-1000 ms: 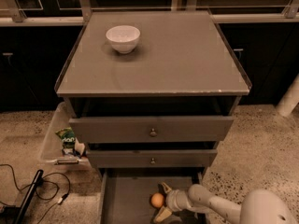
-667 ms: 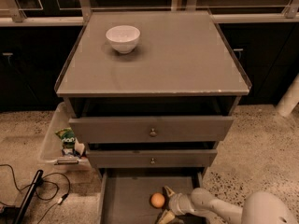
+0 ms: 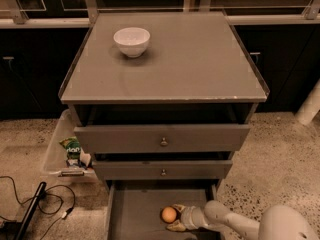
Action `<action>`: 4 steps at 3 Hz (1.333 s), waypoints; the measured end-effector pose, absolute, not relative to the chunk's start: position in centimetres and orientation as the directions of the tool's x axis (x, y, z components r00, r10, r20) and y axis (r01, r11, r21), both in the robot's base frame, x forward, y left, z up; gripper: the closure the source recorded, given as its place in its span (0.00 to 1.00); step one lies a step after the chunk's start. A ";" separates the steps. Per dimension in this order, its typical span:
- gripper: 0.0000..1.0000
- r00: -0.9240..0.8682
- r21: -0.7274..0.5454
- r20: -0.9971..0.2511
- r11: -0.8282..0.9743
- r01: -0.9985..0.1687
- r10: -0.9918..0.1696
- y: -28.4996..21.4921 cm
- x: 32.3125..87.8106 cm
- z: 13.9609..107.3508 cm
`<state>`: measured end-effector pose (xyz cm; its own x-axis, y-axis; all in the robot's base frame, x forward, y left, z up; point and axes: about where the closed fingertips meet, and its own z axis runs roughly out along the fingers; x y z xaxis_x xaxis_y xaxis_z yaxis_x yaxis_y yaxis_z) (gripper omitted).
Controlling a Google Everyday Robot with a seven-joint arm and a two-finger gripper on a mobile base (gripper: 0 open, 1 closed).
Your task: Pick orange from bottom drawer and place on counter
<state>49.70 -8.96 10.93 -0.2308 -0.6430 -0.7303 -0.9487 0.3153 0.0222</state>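
Observation:
The fingers of the robot's gripper reach only the near side of the orange (image 3: pixel 174 217), so next the gripper opens wide and goes further around the orange's middle (image 3: pixel 169 214) before it lifts the orange.
The orange (image 3: pixel 169 214) lies on the floor of the open bottom drawer (image 3: pixel 135 214), right of the middle. My gripper (image 3: pixel 176 217) reaches in from the right, low in the frame, with its fingers open on either side of the orange. One finger (image 3: pixel 178 208) is behind the orange and one finger (image 3: pixel 176 227) is in front of it. The counter (image 3: pixel 170 59) is the grey cabinet top above, with a white bowl (image 3: pixel 132 41) at its back left.
Two knobbed drawers (image 3: pixel 162 138) are partly pulled out above the bottom drawer. A clear bin (image 3: pixel 62 151) with packets stands left of the cabinet. Black cables (image 3: pixel 45 204) lie on the speckled floor at the lower left. A white post (image 3: pixel 311 104) stands at the right.
My gripper has partly closed in the bottom drawer, and its fingers now straddle the orange. The orange has stayed in place.

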 end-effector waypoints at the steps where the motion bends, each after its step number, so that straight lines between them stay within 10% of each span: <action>1: 0.39 -0.231 0.022 -0.730 0.315 -0.949 -0.643 -9.0 49.7 10.9; 3: 0.00 -0.231 0.022 -0.730 0.315 -0.949 -0.643 -8.9 49.7 10.9; 4: 0.00 -0.231 0.022 -0.730 0.315 -0.949 -0.643 -8.9 49.7 10.9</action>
<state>49.71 -8.92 10.93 -0.2307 -0.6429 -0.7304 -0.9488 0.3150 0.0224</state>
